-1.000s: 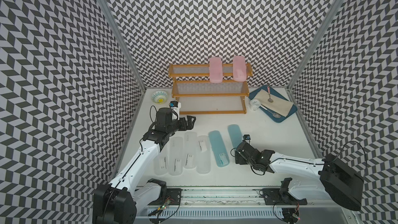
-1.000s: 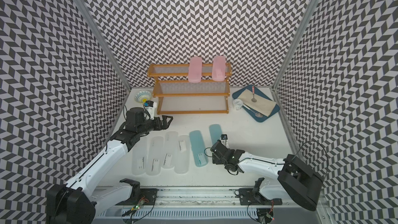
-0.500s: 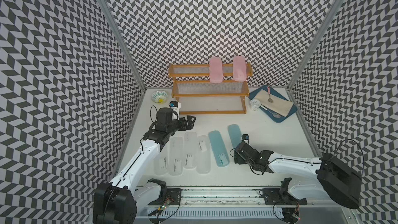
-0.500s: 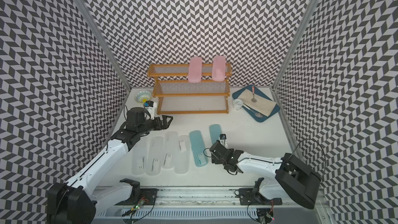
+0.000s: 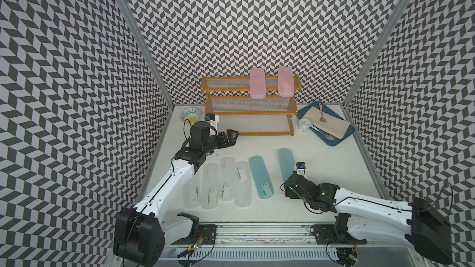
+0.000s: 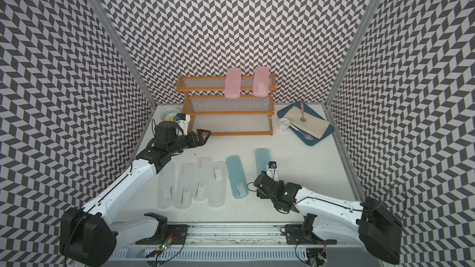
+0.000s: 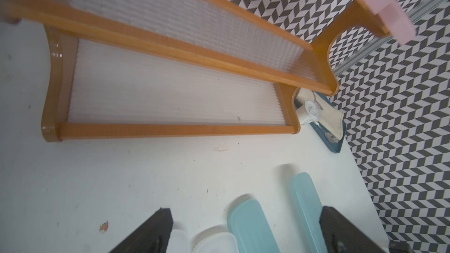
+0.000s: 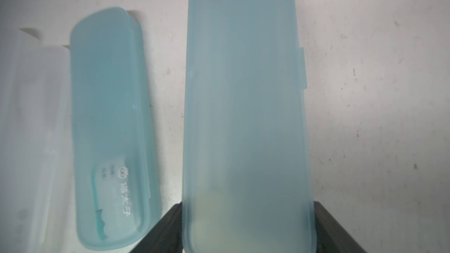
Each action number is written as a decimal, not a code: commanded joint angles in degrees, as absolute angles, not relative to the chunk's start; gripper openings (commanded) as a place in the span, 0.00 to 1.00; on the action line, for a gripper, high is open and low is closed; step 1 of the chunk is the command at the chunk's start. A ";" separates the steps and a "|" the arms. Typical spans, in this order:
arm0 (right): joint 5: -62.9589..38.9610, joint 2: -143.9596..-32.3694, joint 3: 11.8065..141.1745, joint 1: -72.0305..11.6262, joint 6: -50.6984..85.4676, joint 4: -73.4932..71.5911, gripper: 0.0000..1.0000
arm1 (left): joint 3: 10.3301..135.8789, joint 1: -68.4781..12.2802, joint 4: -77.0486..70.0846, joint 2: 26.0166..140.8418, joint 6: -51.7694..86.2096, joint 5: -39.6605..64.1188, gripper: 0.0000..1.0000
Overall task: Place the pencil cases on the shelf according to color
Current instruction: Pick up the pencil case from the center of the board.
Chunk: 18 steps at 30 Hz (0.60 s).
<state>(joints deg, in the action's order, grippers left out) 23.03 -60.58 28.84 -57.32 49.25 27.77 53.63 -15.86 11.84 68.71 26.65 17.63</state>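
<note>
The robot's right gripper has the light blue case by its near end, with the far end (image 5: pixel 285 154) toward the empty middle level (image 5: pixel 269 105), so the robot should keep carrying the case until it rests there.
Two pink pencil cases (image 5: pixel 257 83) (image 5: pixel 284 82) lie across the top tier of the wooden shelf (image 5: pixel 231 112). On the table lie several clear cases (image 5: pixel 210 186) and one light blue one. My right gripper (image 8: pixel 247 217) has its jaws against both sides of the near end of the right light blue case (image 5: pixel 286 163) (image 8: pixel 243 93), which is lifted a little off the table. The other light blue case (image 5: pixel 260 177) (image 8: pixel 109 118) lies beside it. My left gripper (image 5: pixel 231 134) (image 7: pixel 244 212) hovers open and empty near the shelf's lower left corner.
A dark blue tray (image 5: pixel 334 142) with a cloth and spoons sits right of the shelf, with a white cup (image 5: pixel 304 125) at its edge. A small patterned bowl (image 5: pixel 191 119) stands at the back left. Patterned walls close in three sides.
The right gripper's jaws have narrowed onto the right light blue case's near end. The left gripper has edged a little toward the shelf.
</note>
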 commanded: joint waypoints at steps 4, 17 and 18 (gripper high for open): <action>26.06 -58.61 35.15 -57.55 48.19 30.04 0.69 | 60.52 -15.88 9.64 70.58 24.38 17.78 0.99; 31.70 -66.32 51.75 -55.54 40.91 29.09 0.72 | 65.18 -13.06 8.04 75.40 20.57 21.18 1.00; 31.28 -67.42 53.31 -54.70 40.11 29.01 0.72 | 65.41 -12.79 7.91 75.70 20.44 21.31 1.00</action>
<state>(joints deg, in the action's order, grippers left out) 29.06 -65.58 49.87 -56.12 43.40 31.22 63.24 -13.37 9.87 75.40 22.44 20.03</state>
